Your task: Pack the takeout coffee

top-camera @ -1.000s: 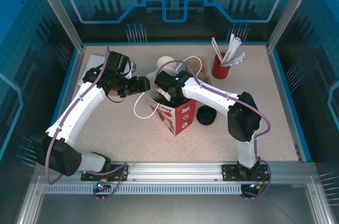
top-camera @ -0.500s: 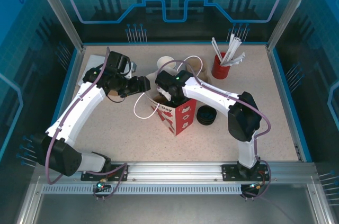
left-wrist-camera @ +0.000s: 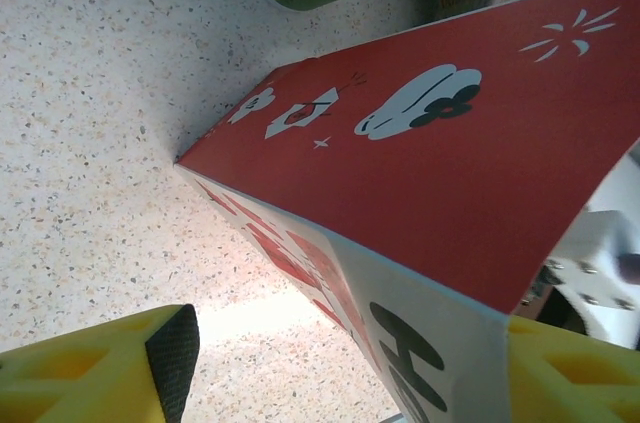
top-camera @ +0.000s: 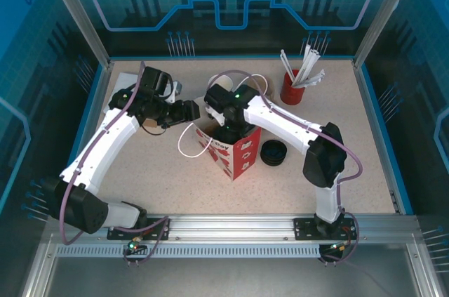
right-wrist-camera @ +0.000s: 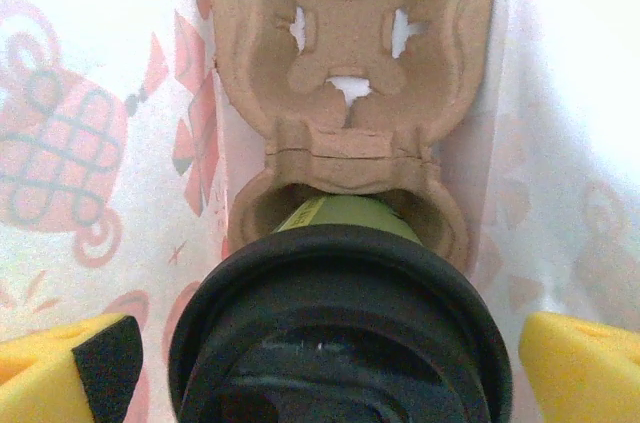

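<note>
My right gripper keeps rising until it clears the bag's rim, as the takeout coffee is in the carrier's socket and the open fingers are clear of its black lid.
The takeout coffee stands in the near socket of a brown cardboard carrier inside the red-and-white paper bag. Its black lid faces the right wrist camera, and a strip of its green lower part shows behind. My right gripper hangs over the bag's mouth, open. Its yellow fingers stand on either side of the lid, with a gap on the left. My left gripper is at the bag's upper left edge, open. The bag's white wall lies against its right finger, and the left finger is well clear.
A stack of lidless cream-and-green cups stands behind the bag. Loose black lids lie to the bag's right. A red holder with white straws is at the back right. The bag's white cord handle hangs over the table on its left.
My right gripper has opened wider around the lid, and its wrist has shifted slightly toward the back. The left arm has hardly moved, and its jaws have narrowed a little.
</note>
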You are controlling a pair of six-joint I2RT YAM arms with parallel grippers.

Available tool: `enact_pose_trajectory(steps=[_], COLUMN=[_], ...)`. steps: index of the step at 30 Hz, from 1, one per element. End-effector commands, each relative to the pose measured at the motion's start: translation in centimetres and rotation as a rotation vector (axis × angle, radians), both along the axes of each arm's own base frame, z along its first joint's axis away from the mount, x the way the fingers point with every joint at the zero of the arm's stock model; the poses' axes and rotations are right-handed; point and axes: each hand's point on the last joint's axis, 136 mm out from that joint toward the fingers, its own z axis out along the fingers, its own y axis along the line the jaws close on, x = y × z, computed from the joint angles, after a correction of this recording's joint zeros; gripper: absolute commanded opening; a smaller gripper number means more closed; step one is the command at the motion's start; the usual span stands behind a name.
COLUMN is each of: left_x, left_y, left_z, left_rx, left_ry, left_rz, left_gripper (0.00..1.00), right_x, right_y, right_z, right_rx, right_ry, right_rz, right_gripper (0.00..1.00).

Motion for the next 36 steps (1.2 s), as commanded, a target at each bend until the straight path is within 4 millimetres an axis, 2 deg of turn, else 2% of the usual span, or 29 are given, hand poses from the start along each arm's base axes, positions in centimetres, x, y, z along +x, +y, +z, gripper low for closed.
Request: enact_pose_trajectory(steps=[1, 9, 18, 25, 36], left_x=[-1.0, -1.0, -0.8, -0.8, -0.7], left_y=[-0.3, 0.0, 0.0, 0.0, 0.3], left_z=[1.3, 0.8, 1.1, 1.4, 2.3], left_rx=[-0.023, -0.005, 0.004, 0.006, 0.005], left_ry=[-0.009, -0.001, -0.004, -0.010, -0.035], left_rz=[-0.021, -0.016, -0.023, -0.025, -0.018], left_gripper=[0.71, 0.73, 0.76, 0.77, 0.81], right_x=[0.1, 0.2, 0.0, 0.0, 0.2], right_y=[-0.7, -0.8, -0.6, -0.2, -1.5], right_z=[2.4, 5.7, 9.3, 12.1, 17.4], right_rx=[0.020, 0.053, 0.127, 0.211, 0.328], right_ry=[0.005, -0.011, -0.030, -0.057, -0.134], right_rz=[-0.039, -0.055, -0.064, -0.079, -0.118], right_gripper=[0.99, 1.00, 1.00, 0.96, 0.93])
